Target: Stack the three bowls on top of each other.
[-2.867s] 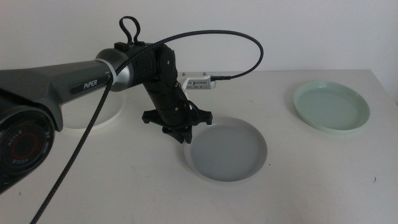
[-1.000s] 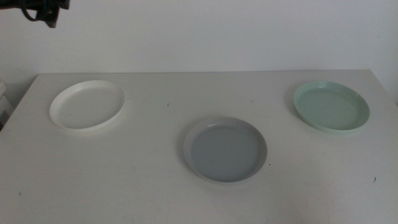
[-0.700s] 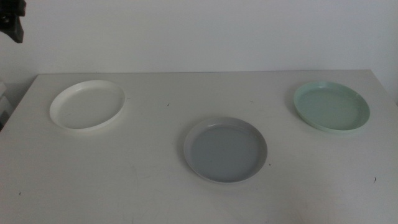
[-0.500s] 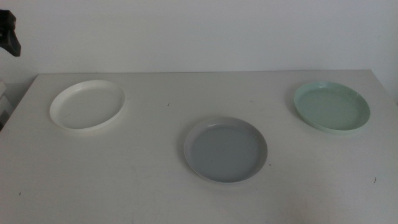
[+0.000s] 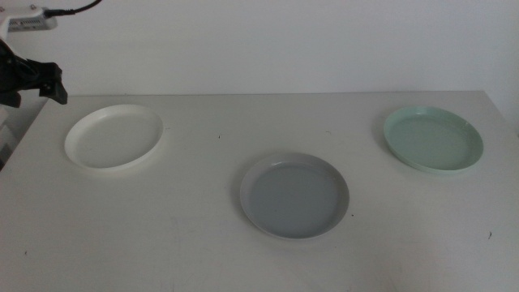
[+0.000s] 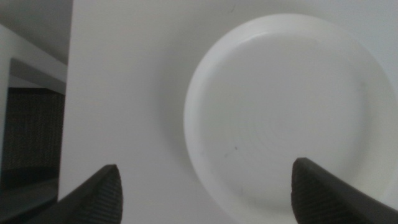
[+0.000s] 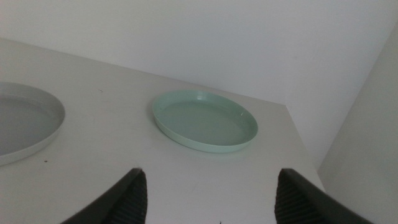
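The white bowl (image 5: 114,137) should cover the pale grey bowl (image 5: 294,195) completely when I stack it on top, because their round rims look equally wide.
Three bowls lie apart on the white table (image 5: 203,243). The white bowl (image 5: 113,136) is at the far left, the pale grey bowl (image 5: 293,195) in the middle, the mint green bowl (image 5: 433,139) at the far right. My left gripper (image 5: 32,81) hovers above the table's far left corner, just left of the white bowl (image 6: 280,118). Its jaws stand wide open, with nothing between them. My right gripper (image 7: 205,186) is out of the middle view and open, facing the green bowl (image 7: 205,119) and the grey bowl's edge (image 7: 25,124).
The table's left edge (image 6: 67,112) drops off right beside the white bowl, with dark floor below. A white wall stands behind the table. Bare tabletop lies between the bowls.
The left arm lifted away from the grey bowl, swung out to the upper left, and now comes down at the far left beside the white bowl. The bowls have not moved.
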`<state>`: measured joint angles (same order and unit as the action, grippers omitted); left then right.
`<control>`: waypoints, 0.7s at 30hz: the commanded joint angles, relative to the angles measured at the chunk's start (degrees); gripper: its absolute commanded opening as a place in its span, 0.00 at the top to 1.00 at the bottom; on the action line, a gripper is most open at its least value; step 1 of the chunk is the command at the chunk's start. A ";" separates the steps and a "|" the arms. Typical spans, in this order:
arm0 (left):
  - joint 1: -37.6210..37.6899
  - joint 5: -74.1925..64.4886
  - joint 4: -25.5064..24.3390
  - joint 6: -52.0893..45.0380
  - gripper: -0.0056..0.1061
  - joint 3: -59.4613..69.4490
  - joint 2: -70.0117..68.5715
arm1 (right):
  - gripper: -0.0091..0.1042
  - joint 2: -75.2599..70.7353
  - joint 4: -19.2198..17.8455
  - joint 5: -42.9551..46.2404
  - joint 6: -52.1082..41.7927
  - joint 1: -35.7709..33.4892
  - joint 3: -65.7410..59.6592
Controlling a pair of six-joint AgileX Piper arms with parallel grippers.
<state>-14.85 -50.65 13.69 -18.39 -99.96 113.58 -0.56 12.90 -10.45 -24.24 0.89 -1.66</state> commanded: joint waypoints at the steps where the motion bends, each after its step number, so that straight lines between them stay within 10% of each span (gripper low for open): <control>1: -0.10 4.98 2.39 -0.91 0.12 -1.93 -1.00 | 0.46 -1.56 -0.16 4.05 -0.52 -0.02 0.37; 21: -0.10 13.16 9.49 -6.11 0.16 -1.93 12.44 | 0.46 -1.56 -0.16 4.05 -0.52 -0.02 0.37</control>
<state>-14.85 -39.48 21.17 -24.50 -99.96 129.25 -0.56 12.90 -10.45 -24.24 0.89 -1.66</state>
